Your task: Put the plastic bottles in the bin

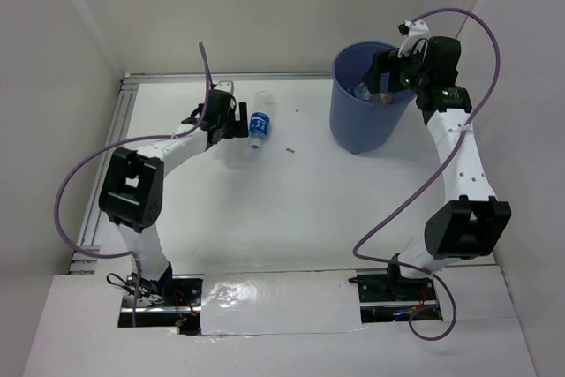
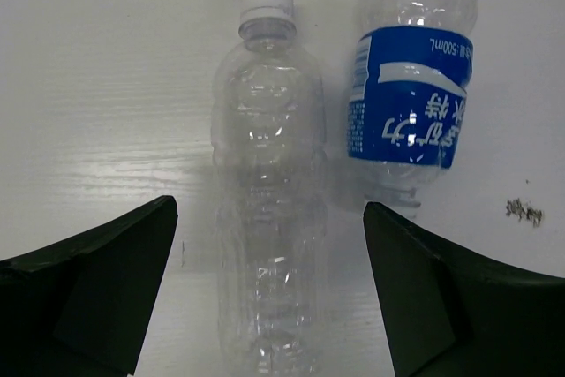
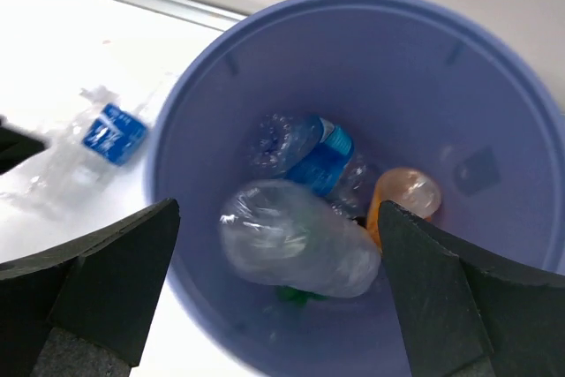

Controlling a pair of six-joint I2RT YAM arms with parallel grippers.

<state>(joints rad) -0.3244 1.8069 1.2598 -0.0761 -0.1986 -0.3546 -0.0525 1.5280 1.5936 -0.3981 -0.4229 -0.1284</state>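
Observation:
The blue bin's opening [image 1: 357, 62] is blocked by my right gripper, so that gripper should back off to make way for my left gripper's unlabelled bottle and then take the bottle with the blue label [image 1: 259, 122].
My left gripper [image 2: 269, 205] is open low over the table, with a clear unlabelled bottle with a white cap [image 2: 269, 218] lying between its jaws, untouched. A clear bottle with a blue label [image 2: 406, 94] lies just to the right of it, and also shows in the top view [image 1: 259, 121] beside the left gripper [image 1: 231, 119]. My right gripper [image 1: 388, 77] is open above the blue bin [image 1: 353, 121]. Inside the bin [image 3: 494, 77] lie a blurred clear bottle [image 3: 296, 240], a blue-labelled bottle [image 3: 322, 156], an orange bottle [image 3: 402, 200] and a bit of green [image 3: 296, 293].
A small dark speck [image 1: 290, 151] lies on the white table between the bottles and the bin. White walls close in the table at the back and both sides. A metal rail [image 1: 106, 174] runs along the left edge.

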